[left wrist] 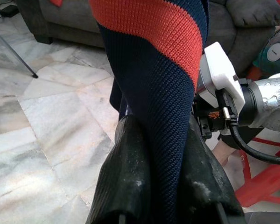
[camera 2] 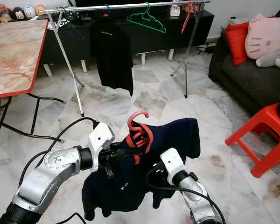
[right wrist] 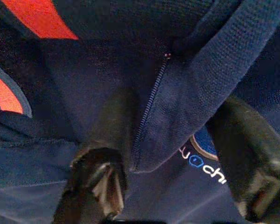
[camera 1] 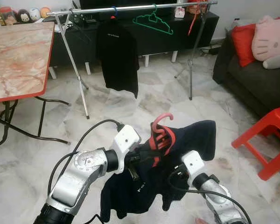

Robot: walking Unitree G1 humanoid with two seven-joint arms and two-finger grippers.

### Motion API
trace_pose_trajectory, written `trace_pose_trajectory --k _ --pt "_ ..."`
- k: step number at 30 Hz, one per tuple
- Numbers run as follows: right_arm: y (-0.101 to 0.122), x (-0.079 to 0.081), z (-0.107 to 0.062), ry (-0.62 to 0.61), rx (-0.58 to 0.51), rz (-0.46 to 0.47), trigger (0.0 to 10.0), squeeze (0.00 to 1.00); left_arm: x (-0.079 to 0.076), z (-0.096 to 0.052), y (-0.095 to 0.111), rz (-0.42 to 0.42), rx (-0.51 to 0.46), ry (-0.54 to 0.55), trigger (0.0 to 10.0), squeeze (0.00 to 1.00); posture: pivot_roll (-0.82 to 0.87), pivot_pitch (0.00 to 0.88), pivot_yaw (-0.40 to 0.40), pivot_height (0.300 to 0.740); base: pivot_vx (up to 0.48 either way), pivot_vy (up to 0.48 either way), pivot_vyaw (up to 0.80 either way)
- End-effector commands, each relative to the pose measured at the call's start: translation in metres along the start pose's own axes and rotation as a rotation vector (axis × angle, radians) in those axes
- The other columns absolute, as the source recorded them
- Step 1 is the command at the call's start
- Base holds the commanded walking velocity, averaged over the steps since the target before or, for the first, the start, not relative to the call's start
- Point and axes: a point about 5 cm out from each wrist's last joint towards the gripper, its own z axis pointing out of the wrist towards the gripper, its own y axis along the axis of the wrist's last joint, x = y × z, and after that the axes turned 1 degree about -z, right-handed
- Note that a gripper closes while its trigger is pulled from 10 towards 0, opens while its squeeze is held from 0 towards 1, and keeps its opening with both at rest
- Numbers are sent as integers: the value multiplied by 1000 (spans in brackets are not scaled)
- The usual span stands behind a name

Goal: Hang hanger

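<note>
My gripper is going to pull the edge of the red-striped collar (camera 1: 165, 142), and the collar will then open wide around the red hanger, because the zipper flap (right wrist: 153, 105) hangs loose with its teeth apart.
A navy zip garment (camera 1: 196, 140) with a red-striped collar has a red hanger only partly inside it; the hanger's hook (camera 1: 161, 122) sticks up above the collar. I hold it low in front of me, over the floor. My left gripper (camera 1: 147, 156) is shut on the knit collar (left wrist: 149, 70), and both fingers (left wrist: 126, 177) press the fabric. My right gripper (right wrist: 172, 126) is at the garment's front, by the collar zip. It is open, and a zipper flap (right wrist: 177, 107) hangs between its spread fingers. The metal clothes rail (camera 1: 130, 8) stands across the room ahead.
On the rail hang a black shirt (camera 1: 117, 56), a green hanger (camera 1: 153, 21) and a red hanger (camera 1: 194, 18). A marble table (camera 1: 18, 56) with a red edge is at the left. A red stool (camera 1: 270, 135) and a dark sofa (camera 1: 256, 79) are at the right.
</note>
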Motion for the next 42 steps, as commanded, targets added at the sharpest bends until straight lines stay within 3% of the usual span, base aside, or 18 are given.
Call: trace_pose_trajectory --k 1,34,36,38,42 --pt "0 -2 0 -4 6 -4 0 0 -3 1 12 26 -40 -24 10000 0 -34 60 -46 740 0 0 0" --pt "0 -6 2 -37 7 -16 0 0 5 -6 4 38 -1 35 10000 0 -29 61 -45 740 0 0 0" --pt "1 -6 3 -36 7 -20 0 0 9 -10 -1 57 35 49 10000 0 -29 61 -45 740 0 0 0" --pt "1 -6 3 -31 9 -25 0 0 20 -20 -17 110 132 101 10000 0 -29 61 -45 740 0 0 0" --pt "1 -6 3 -27 11 -29 0 0 31 -30 -25 139 200 166 10000 0 -29 63 -47 740 0 0 0"
